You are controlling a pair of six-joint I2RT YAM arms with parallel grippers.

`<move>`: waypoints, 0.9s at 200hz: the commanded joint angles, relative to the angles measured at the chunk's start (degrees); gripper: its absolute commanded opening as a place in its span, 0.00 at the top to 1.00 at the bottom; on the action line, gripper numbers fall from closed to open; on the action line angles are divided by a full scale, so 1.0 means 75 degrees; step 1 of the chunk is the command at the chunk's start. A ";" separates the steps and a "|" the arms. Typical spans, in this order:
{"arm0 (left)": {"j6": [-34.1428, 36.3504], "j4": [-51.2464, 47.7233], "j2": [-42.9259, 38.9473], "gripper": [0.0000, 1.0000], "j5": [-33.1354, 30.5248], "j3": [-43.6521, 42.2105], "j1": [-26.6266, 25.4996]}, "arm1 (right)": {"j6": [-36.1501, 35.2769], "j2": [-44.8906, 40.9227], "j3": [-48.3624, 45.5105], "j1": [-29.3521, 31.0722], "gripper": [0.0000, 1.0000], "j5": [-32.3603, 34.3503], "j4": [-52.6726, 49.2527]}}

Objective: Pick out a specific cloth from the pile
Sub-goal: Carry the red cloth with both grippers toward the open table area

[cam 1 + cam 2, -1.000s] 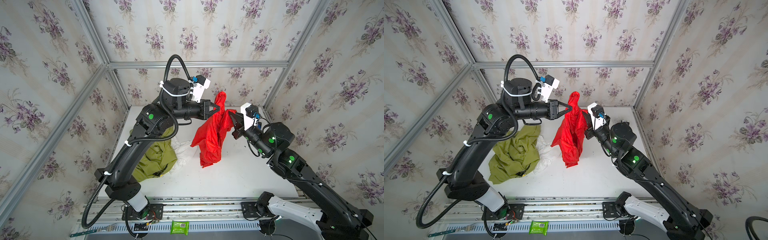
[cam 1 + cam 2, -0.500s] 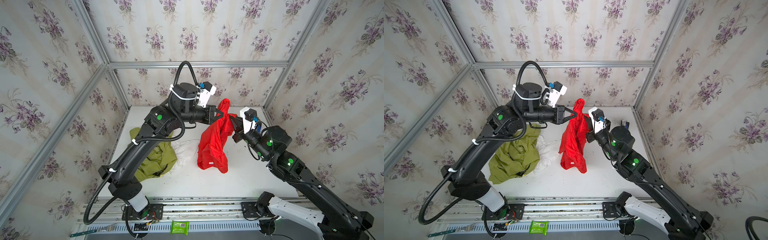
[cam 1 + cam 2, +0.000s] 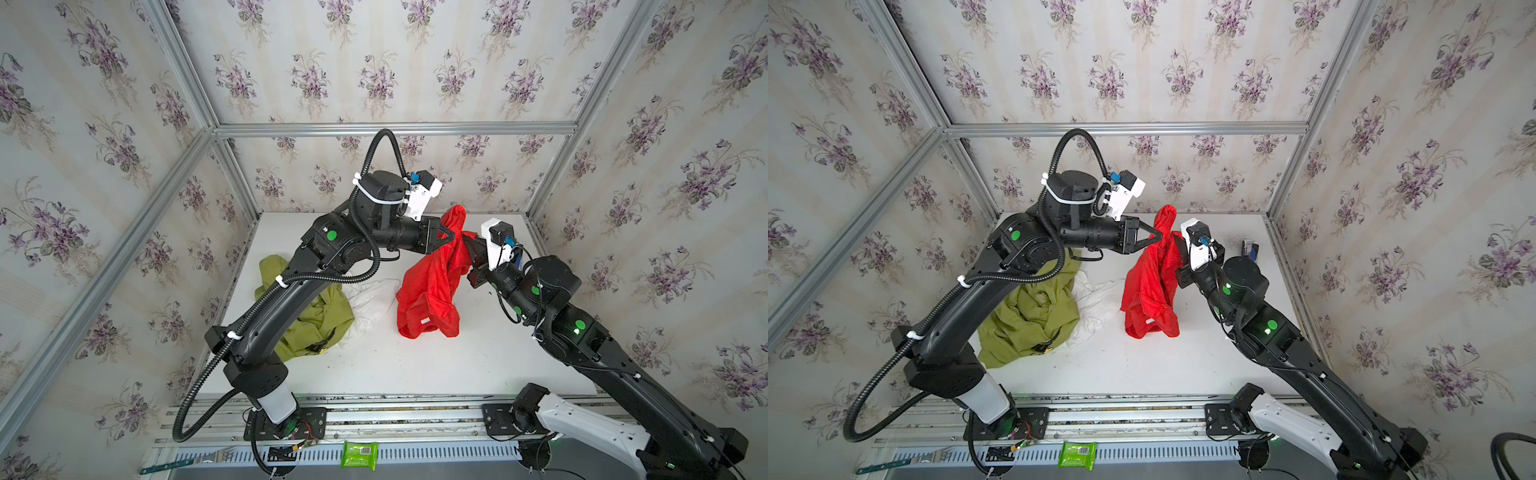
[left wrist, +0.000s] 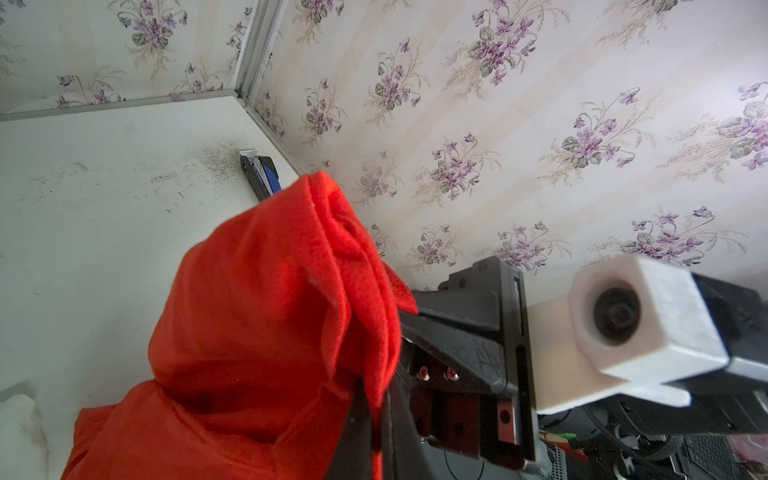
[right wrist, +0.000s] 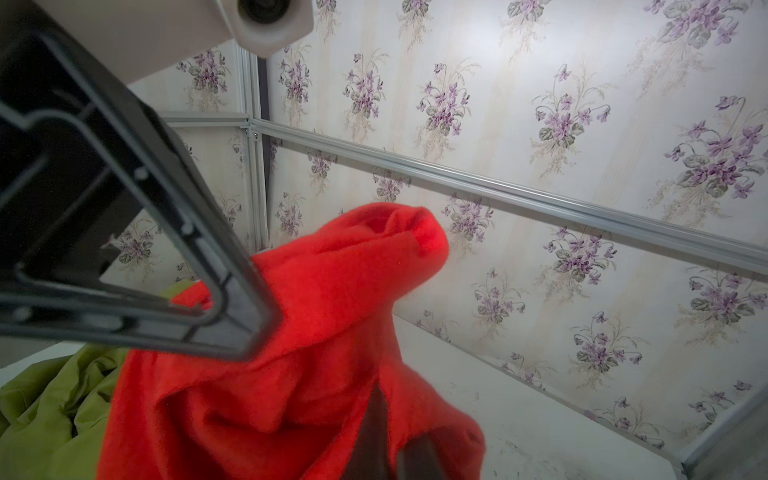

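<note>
I should keep lowering the red cloth (image 3: 428, 302) with my left gripper, as it hangs free of the white cloth, until it rests on clear table (image 3: 433, 349), and then let go.
The red cloth (image 3: 432, 286) hangs above the white table (image 3: 415, 365), to the right of the pile, held near its top by both grippers. My left gripper (image 3: 452, 237) is shut on a fold of it from the left. My right gripper (image 3: 468, 246) is shut on it from the right, its fingers largely buried in fabric. A loose end pokes up above both grips. In the left wrist view the cloth (image 4: 257, 311) fills the jaws (image 4: 376, 424); the right wrist view shows the same cloth (image 5: 324, 332). The pile's olive-green cloth (image 3: 1034, 316) and white cloth (image 3: 1096, 299) lie on the table.
A small dark blue-and-black object (image 3: 1250, 249) lies at the back right by the wall. A green packet (image 3: 359, 455) sits on the front rail. Flowered walls and metal frame bars close in the table on three sides.
Both grippers have lowered the red cloth a little. The cloth's lower end now hangs down by the table.
</note>
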 commanded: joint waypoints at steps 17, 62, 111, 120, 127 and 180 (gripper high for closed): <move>-0.0005 0.0373 0.0288 1.00 0.0233 0.0034 -0.0052 | 0.0349 0.0127 -0.0172 -0.0196 1.00 0.0296 0.0261; 0.0001 0.0457 0.0603 1.00 0.0246 0.0057 -0.0054 | 0.0788 0.0214 -0.0439 -0.0773 1.00 0.0251 0.0306; 0.0130 0.0505 0.0950 1.00 0.0217 0.0171 -0.0042 | 0.1073 0.0214 -0.0765 -0.1705 1.00 -0.0028 0.0408; 0.0142 0.0507 0.1017 1.00 0.0200 0.0203 -0.0040 | 0.1092 0.0184 -0.0819 -0.1771 1.00 -0.0053 0.0414; 0.0158 0.0508 0.1071 1.00 0.0188 0.0206 -0.0040 | 0.1081 0.0167 -0.0853 -0.1808 1.00 -0.0060 0.0404; 0.0238 0.0519 0.1184 1.00 0.0092 -0.0301 -0.0033 | 0.0973 0.0135 -0.1072 -0.1869 1.00 0.0021 0.0275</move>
